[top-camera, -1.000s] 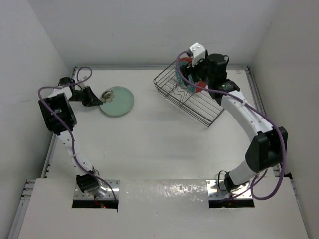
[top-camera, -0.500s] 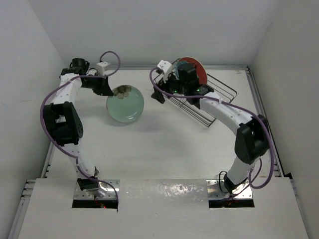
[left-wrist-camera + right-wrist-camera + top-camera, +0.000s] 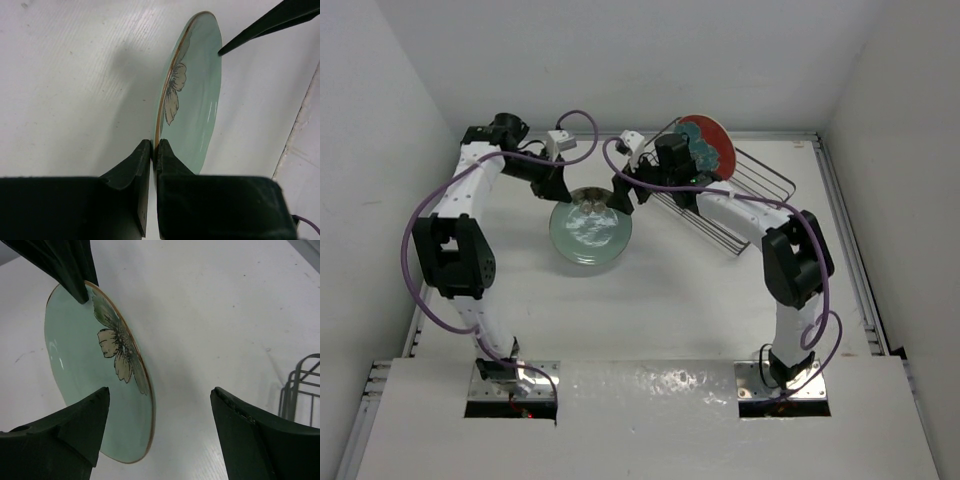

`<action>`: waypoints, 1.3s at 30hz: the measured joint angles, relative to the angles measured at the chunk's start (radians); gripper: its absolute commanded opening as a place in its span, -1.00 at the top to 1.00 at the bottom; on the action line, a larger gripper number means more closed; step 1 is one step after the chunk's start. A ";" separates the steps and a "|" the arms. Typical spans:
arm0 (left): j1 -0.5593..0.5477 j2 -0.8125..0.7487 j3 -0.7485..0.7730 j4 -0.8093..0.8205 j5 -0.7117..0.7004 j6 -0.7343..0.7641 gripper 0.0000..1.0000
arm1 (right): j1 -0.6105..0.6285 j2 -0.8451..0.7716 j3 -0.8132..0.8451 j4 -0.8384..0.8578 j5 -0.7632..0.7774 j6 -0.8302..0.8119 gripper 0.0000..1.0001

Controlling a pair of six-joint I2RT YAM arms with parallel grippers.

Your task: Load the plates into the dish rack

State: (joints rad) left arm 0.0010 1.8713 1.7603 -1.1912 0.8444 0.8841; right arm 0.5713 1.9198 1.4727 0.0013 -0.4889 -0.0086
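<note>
The mint plate (image 3: 590, 232) is in my left gripper, short of the dish rack. Next, my right gripper takes hold of the plate's free rim (image 3: 629, 224) before my left gripper opens.
The pale mint plate (image 3: 590, 232) with its brownish flower hangs tilted above the table, left of the dish rack (image 3: 740, 205). My left gripper (image 3: 562, 192) is shut on its rim (image 3: 156, 142), the plate (image 3: 197, 95) seen almost edge-on in the left wrist view. My right gripper (image 3: 623, 192) is open, and its fingers straddle the plate's opposite edge (image 3: 150, 415) without touching it. In the right wrist view the gripper (image 3: 160, 390) shows a wide gap. The red-rimmed plate (image 3: 710, 143) stands upright in the rack's far end.
The rack's wire corner (image 3: 300, 390) shows at the right of the right wrist view. White walls close off the table at the back and both sides. A raised rail (image 3: 845, 250) runs along the table's right edge.
My left arm has lifted the mint plate and carried it right toward the rack. My right gripper has left the red plate standing in the rack and swung left to the mint plate.
</note>
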 measured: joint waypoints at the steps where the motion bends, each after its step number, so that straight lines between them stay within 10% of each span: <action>1: -0.003 -0.007 0.003 -0.005 0.007 0.007 1.00 | 0.001 0.006 0.000 0.004 -0.008 0.009 -0.63; 6: -0.007 -0.032 0.003 -0.014 0.037 0.027 1.00 | 0.019 0.047 0.000 0.020 -0.029 0.036 -0.15; 10: -0.008 -0.032 0.004 -0.015 0.040 0.035 1.00 | 0.040 0.089 0.005 0.019 -0.082 0.099 1.00; 16: -0.002 -0.035 0.007 0.023 0.040 0.025 0.92 | 0.046 0.090 0.005 0.018 -0.105 0.130 1.00; 22: -0.006 -0.042 0.017 0.119 0.048 -0.148 -0.96 | 0.042 0.054 0.005 -0.023 -0.025 0.103 1.00; 39: 0.269 -0.059 0.171 0.452 -0.099 -0.659 -1.00 | -0.216 -0.049 0.271 -0.226 0.194 -0.073 1.00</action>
State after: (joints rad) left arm 0.2703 1.8122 1.9312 -0.7391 0.7452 0.2253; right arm 0.3550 1.8706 1.7435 -0.2249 -0.2951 -0.0818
